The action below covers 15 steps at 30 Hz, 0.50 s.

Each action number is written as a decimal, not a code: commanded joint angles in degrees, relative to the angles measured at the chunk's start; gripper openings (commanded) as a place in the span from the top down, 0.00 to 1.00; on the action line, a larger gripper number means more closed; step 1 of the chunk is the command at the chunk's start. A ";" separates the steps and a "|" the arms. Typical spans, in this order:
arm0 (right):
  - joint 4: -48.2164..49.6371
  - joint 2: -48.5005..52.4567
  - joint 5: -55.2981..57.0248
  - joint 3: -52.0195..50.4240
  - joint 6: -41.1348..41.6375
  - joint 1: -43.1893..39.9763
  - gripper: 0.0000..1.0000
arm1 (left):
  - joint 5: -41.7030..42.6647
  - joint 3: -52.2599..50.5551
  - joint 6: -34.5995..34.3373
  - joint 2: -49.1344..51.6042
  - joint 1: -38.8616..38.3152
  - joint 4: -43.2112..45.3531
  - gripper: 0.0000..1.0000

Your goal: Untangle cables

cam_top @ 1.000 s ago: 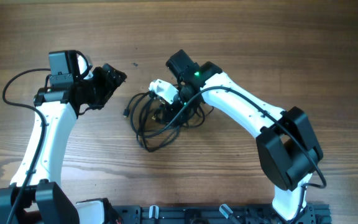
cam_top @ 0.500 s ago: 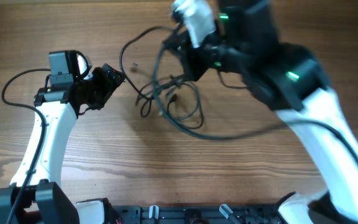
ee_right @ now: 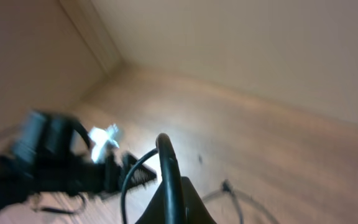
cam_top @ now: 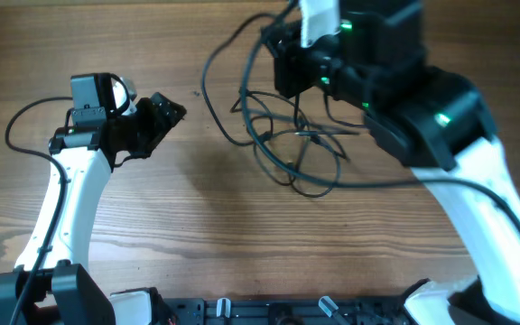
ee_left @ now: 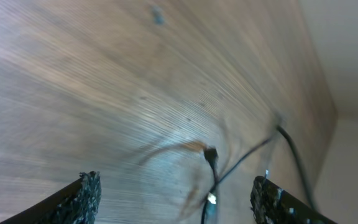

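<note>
My gripper will lift the black cable [ee_left: 248, 153], which already curves over in a rounded bend [ee_left: 281, 130], so it will arch and trail loose loops down to the table.
The cables [cam_top: 289, 155] are thin black cords hanging in loose loops from my right gripper [cam_top: 289, 56], which is raised high above the table and shut on them. In the right wrist view a thick black cable loop [ee_right: 169, 169] rises from the closed jaws [ee_right: 176, 202]. My left gripper [cam_top: 164, 112] is open and empty, low over the table to the left of the hanging loops. The left wrist view shows its two fingertips wide apart [ee_left: 173, 194], with a dangling cable and its plug end [ee_left: 211, 154] between and beyond them.
The wooden table [cam_top: 152, 235] spans the view. Each arm has its own thicker black wire; the left arm's wire [cam_top: 21, 122] loops at the left. The arm bases stand at the front edge. A small dark speck [cam_top: 197, 92] lies near the left gripper.
My right gripper has lifted the cable bundle off the table and carried it up and to the right; the tangle now hangs in spread loops. The left arm has stayed still.
</note>
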 commanded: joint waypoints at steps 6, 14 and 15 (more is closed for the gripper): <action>-4.61 11.21 -14.10 0.31 1.05 -5.66 0.96 | 28.04 0.20 15.08 -0.92 0.17 7.58 0.18; -4.61 11.54 -28.50 0.33 -3.74 -9.14 0.96 | 25.81 0.20 14.99 -0.79 0.02 8.24 0.17; -4.57 11.54 -30.27 0.33 -3.80 -9.14 0.96 | 25.09 0.20 14.97 -0.63 -0.48 8.26 0.17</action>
